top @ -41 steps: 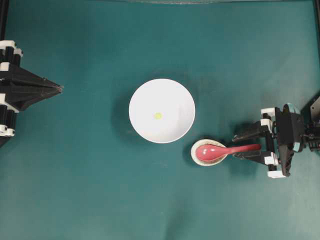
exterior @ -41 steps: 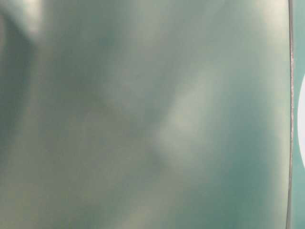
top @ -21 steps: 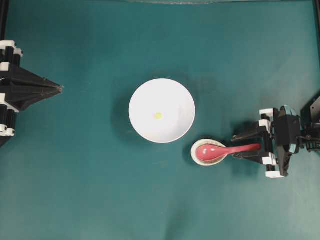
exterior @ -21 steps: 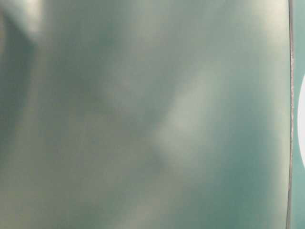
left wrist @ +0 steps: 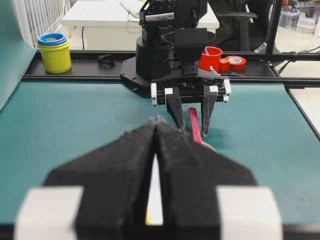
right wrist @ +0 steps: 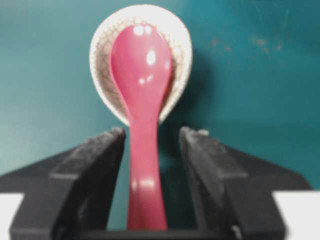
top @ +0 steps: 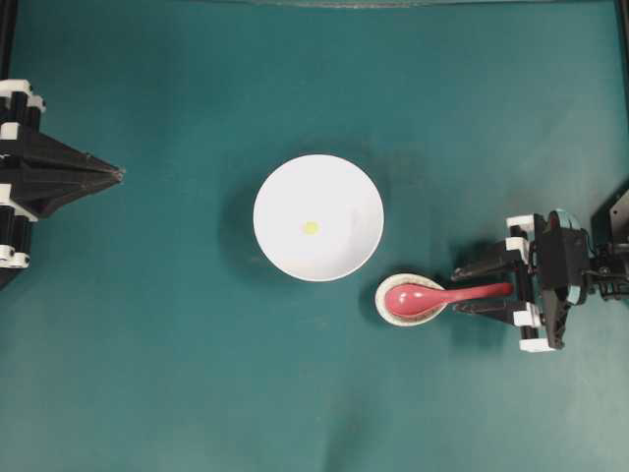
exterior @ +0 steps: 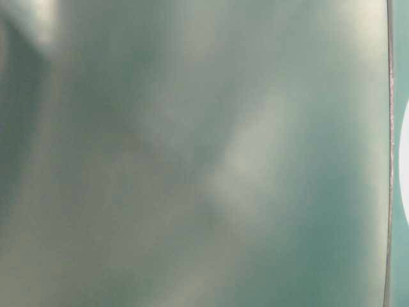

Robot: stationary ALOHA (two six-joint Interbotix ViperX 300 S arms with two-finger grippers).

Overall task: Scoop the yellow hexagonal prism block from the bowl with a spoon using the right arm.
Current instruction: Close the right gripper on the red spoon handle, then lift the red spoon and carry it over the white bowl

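Note:
The white bowl's bottom (top: 291, 211) is smooth and clear around the yellow block (top: 311, 227), so I expect the block to slip forward when the robot pushes the spoon against it.
The tiny yellow hexagonal prism block (top: 311, 227) lies in the white bowl (top: 344, 192) at the table's middle. The red-pink spoon (top: 432, 296) rests with its scoop in a small speckled dish (top: 393, 313), handle pointing right. My right gripper (top: 470, 287) is open, its fingers on either side of the spoon handle (right wrist: 145, 190) with gaps on both sides. My left gripper (top: 118, 175) is shut and empty at the far left. In the left wrist view the spoon (left wrist: 194, 127) shows between the right gripper's fingers (left wrist: 175, 107).
The speckled dish (right wrist: 181, 65) sits just right of and below the bowl. Behind the table stand yellow cups (left wrist: 55, 52), red cups and tape (left wrist: 225, 59). The table-level view is a blur, with a sliver of the bowl (exterior: 404, 166) at its right edge.
My right gripper has stayed open around the spoon handle and the wrist has shifted slightly left. The spoon, bowl, block and left arm have not moved.

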